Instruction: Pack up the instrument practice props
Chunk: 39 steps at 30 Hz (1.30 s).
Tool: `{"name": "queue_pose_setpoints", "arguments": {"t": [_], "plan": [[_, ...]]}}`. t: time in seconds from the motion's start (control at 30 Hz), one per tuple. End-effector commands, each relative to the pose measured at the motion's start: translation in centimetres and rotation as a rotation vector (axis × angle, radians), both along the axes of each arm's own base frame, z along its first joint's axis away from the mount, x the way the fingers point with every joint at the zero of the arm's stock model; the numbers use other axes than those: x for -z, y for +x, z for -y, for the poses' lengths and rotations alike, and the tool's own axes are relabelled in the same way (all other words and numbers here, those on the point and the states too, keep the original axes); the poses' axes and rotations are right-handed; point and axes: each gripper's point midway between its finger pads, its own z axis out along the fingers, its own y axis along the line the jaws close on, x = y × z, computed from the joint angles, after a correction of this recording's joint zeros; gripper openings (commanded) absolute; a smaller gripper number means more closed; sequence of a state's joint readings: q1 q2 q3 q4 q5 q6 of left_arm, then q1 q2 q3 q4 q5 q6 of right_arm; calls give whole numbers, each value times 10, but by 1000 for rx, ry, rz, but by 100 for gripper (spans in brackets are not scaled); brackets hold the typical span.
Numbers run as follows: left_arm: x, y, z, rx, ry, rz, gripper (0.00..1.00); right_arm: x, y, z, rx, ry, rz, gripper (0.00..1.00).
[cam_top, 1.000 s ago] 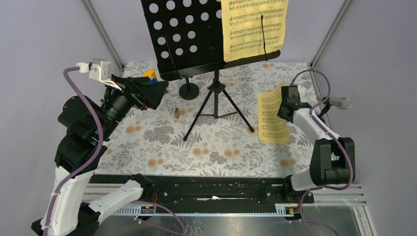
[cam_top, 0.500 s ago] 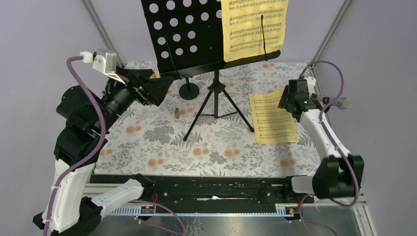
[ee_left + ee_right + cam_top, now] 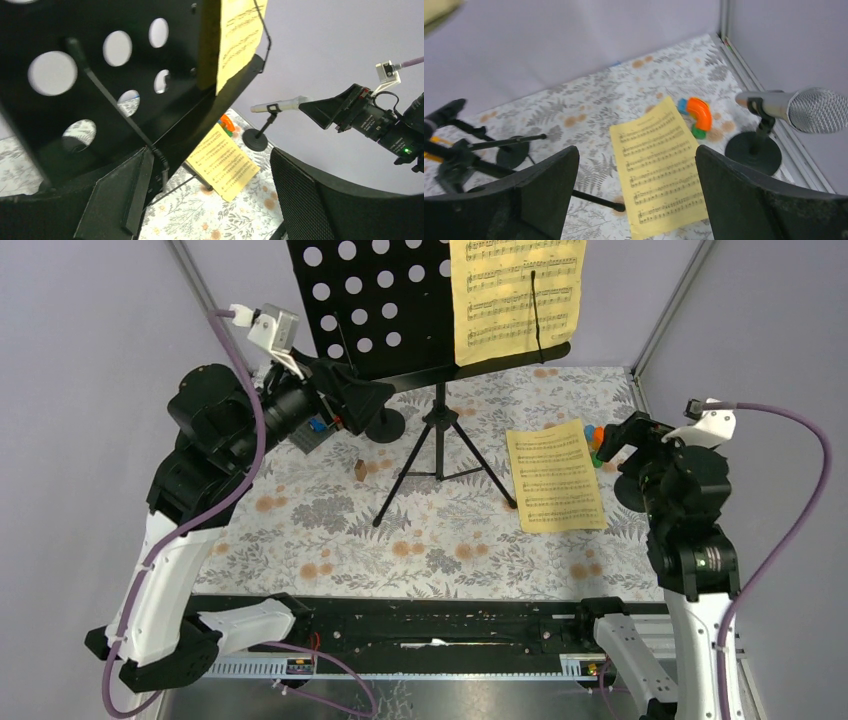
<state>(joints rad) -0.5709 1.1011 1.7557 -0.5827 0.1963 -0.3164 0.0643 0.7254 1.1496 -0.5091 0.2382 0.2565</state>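
The robot's left gripper is hanging by the rack's empty end while a black arm [image 3: 536, 312] holds down the yellow page, so next the left gripper moves across and pinches the page's near edge [image 3: 456, 335].
The black perforated music rack [image 3: 380, 310] stands at the back on tripod legs [image 3: 440, 455], with one yellow page [image 3: 515, 295] on its ledge. A second yellow page [image 3: 555, 477] lies flat on the table. My left gripper [image 3: 365, 400] hangs open beside the rack's lower left ledge [image 3: 100, 75], holding nothing. My right gripper [image 3: 639, 200] is open above the flat page [image 3: 659, 165], apart from it. The silver microphone [image 3: 794, 107] sits on its disc-based post [image 3: 751, 152] at the right. A black microphone [image 3: 444, 115] shows at the left, near another disc base [image 3: 383, 425].
A small orange-green-blue toy [image 3: 597, 440] lies just right of the flat page's back end. Blue toy blocks [image 3: 318, 430] peek out under my left wrist, and a small wooden block [image 3: 360, 470] sits near the tripod. Grey walls and metal frame posts close in the floral mat.
My right gripper opened and let go of the yellow page, which now lies flat; that arm drew back and rose. My left arm rose and moved right, up to the rack.
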Motion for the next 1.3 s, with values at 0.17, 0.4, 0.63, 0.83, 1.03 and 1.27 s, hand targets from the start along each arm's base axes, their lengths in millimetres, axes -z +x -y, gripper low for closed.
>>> {"name": "queue_pose_setpoints", "arguments": {"t": [0.17,0.4,0.63,0.83,1.03,1.27], "plan": [[-59,-22,0,1,-53,119,91,-29,-20,-30,-195,-4,39,94],[-68,-10,-37,-208,-97,77,93,-39,-22,-32,-207,-4,59,94],[-93,-30,-37,-135,-140,130,94,-47,-24,-35,-227,-6,76,95],[-117,-45,-2,68,-228,128,91,-58,-29,-54,-339,-6,101,95],[-124,-41,29,154,-242,116,91,-57,-32,-64,-395,8,101,95],[-101,-5,63,84,-213,52,91,-81,-33,-76,-449,61,169,95]]}}
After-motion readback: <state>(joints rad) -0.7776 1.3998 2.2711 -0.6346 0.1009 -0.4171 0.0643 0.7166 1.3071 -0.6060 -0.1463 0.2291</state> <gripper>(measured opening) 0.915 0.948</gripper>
